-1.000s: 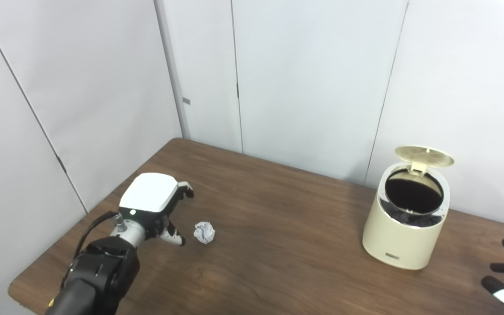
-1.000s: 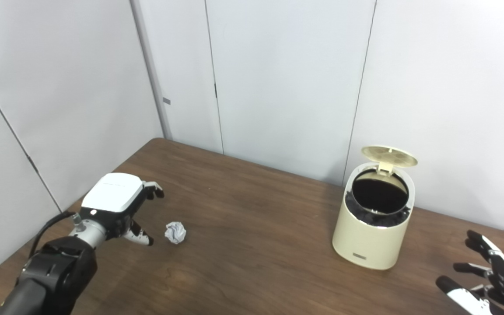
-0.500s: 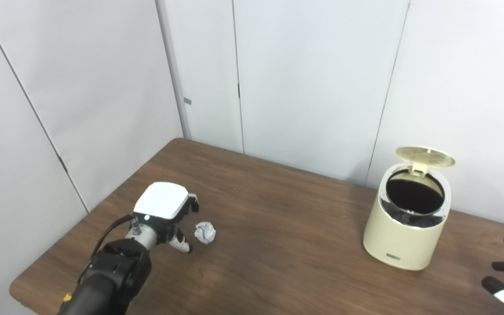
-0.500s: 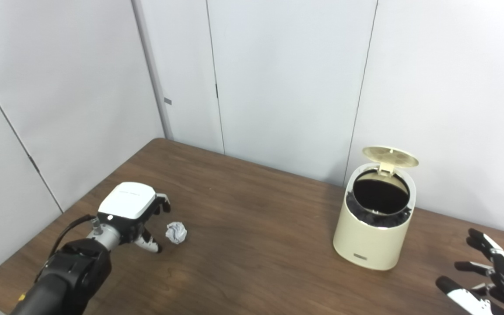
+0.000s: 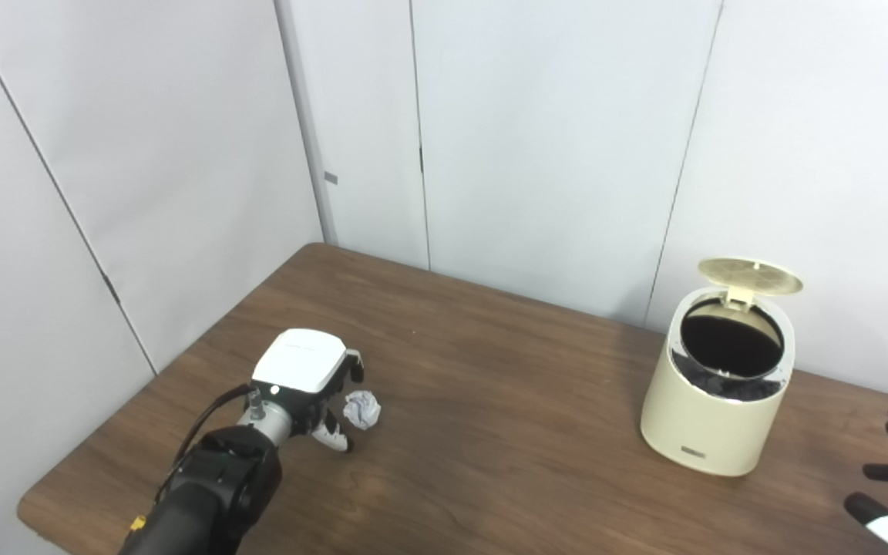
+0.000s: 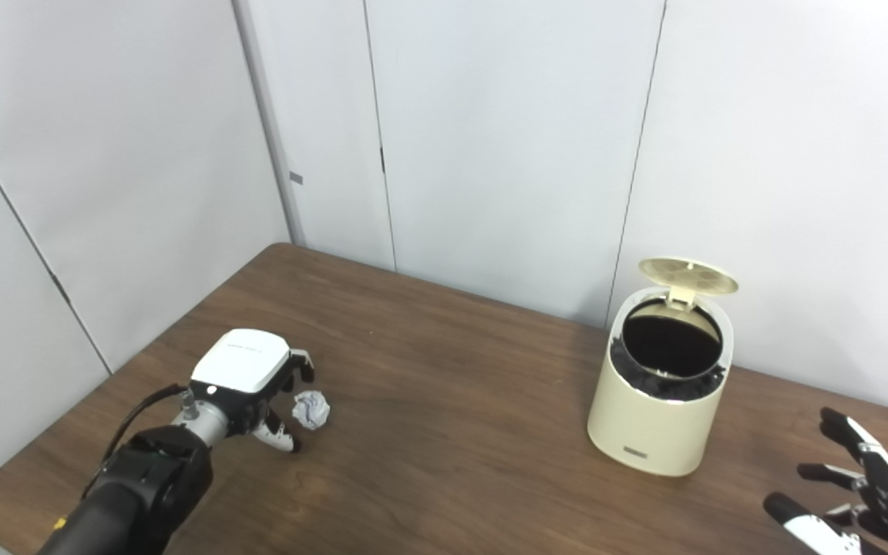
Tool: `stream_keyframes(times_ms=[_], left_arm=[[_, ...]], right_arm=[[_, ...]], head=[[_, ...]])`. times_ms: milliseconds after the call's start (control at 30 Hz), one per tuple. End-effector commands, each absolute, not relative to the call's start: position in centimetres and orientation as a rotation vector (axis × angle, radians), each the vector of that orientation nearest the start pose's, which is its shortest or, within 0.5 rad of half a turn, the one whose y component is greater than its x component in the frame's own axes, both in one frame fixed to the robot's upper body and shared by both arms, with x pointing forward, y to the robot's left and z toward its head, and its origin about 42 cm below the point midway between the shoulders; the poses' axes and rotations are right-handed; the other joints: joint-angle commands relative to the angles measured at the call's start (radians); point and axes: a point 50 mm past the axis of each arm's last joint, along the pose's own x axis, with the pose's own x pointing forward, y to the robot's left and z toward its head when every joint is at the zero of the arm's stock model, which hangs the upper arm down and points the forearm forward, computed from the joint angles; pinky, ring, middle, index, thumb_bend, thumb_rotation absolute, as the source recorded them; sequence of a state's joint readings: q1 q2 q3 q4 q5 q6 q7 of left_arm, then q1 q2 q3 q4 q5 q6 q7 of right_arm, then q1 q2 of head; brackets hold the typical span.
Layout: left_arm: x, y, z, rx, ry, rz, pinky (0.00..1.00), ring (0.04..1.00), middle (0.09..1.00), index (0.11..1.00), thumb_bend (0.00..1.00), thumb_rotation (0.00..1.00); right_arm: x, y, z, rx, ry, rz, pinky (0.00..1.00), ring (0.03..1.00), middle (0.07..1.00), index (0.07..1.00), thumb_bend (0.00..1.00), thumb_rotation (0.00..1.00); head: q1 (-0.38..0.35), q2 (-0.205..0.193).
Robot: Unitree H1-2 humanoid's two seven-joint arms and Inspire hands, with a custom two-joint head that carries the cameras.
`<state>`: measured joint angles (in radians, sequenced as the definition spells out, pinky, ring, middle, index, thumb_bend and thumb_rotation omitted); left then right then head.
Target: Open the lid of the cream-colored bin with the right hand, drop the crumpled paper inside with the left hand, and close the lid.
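Observation:
My gripper will push the raised lid [image 5: 751,276], and the lid will swing forward and cover the dark opening, because a hinge [image 5: 739,297] joins it to the bin's back rim.
A crumpled white paper ball [image 5: 362,408] lies on the brown table [image 5: 490,432] at the left. My left hand [image 5: 307,381] is low over the table just left of the ball, open, with its thumb below the ball and its fingers above it, close to it but not closed on it. The cream-colored bin [image 5: 714,401] stands at the right with its round lid [image 5: 750,275] tipped up and back, showing a dark inside. My right hand [image 6: 856,493] is open near the bottom right corner, apart from the bin.
White wall panels close in behind the table and on its left. The table's front left corner [image 5: 28,509] is near my left arm. Bare wood lies between the paper and the bin.
My left hand has moved right and forward, lowering toward the paper ball until its fingers bracket it. The bin, lid and right hand have hardly moved.

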<state>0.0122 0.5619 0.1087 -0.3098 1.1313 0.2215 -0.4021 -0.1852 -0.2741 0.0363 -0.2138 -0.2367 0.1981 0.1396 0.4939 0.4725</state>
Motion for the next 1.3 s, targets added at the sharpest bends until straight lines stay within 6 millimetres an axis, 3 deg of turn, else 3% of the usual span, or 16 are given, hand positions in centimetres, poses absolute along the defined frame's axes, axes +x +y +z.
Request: stream_keyframes(times_ms=[0, 133, 433, 567, 633, 700, 767, 900, 1267], left_arm=[[27.8, 39.1, 22.9, 1.668, 0.164, 0.144, 0.46, 0.574, 0.603, 0.687, 0.83, 0.15], [27.7, 39.0, 22.4, 1.692, 0.167, 0.128, 0.48, 0.615, 0.655, 0.685, 0.82, 0.16], [27.8, 38.9, 21.0, 1.692, 0.199, 0.101, 0.51, 0.604, 0.636, 0.692, 0.81, 0.17], [28.0, 38.8, 20.0, 1.627, 0.170, 0.089, 0.52, 0.609, 0.626, 0.666, 0.83, 0.10], [28.0, 38.7, 19.6, 1.608, 0.147, 0.088, 0.51, 0.585, 0.580, 0.641, 0.83, 0.07], [28.0, 38.6, 19.3, 1.592, 0.127, 0.086, 0.50, 0.566, 0.506, 0.625, 0.61, 0.01], [28.0, 38.6, 19.0, 1.581, 0.105, 0.085, 0.53, 0.562, 0.459, 0.560, 0.54, 0.00], [28.2, 38.4, 18.4, 1.597, 0.064, 0.075, 0.53, 0.544, 0.427, 0.524, 0.52, 0.00], [28.3, 37.7, 17.7, 1.608, 0.081, 0.022, 0.59, 0.578, 0.439, 0.524, 0.52, 0.00]], right_arm=[[33.2, -26.2, 22.1, -0.527, -0.247, 0.118, 0.36, 0.727, 0.907, 0.901, 0.92, 0.61], [33.0, -26.3, 22.2, -0.529, -0.245, 0.115, 0.37, 0.728, 0.908, 0.899, 0.91, 0.60], [32.7, -26.3, 22.3, -0.528, -0.240, 0.121, 0.37, 0.735, 0.917, 0.900, 0.88, 0.58], [32.5, -26.3, 22.3, -0.530, -0.236, 0.119, 0.39, 0.733, 0.918, 0.901, 0.87, 0.58], [32.5, -26.3, 22.2, -0.533, -0.238, 0.120, 0.40, 0.735, 0.919, 0.904, 0.85, 0.57], [32.4, -26.4, 22.2, -0.532, -0.240, 0.121, 0.40, 0.742, 0.923, 0.906, 0.85, 0.57], [32.4, -26.5, 22.1, -0.529, -0.240, 0.122, 0.40, 0.750, 0.934, 0.910, 0.84, 0.58], [32.2, -26.6, 22.2, -0.530, -0.235, 0.119, 0.41, 0.752, 0.938, 0.913, 0.85, 0.61], [31.9, -26.7, 22.1, -0.523, -0.233, 0.120, 0.42, 0.754, 0.935, 0.910, 0.83, 0.61]], head=[[0.000, 0.005], [-0.001, 0.010], [-0.006, 0.019], [-0.009, 0.023], [-0.010, 0.027], [-0.012, 0.028], [-0.011, 0.030], [-0.008, 0.035], [-0.012, 0.043]])
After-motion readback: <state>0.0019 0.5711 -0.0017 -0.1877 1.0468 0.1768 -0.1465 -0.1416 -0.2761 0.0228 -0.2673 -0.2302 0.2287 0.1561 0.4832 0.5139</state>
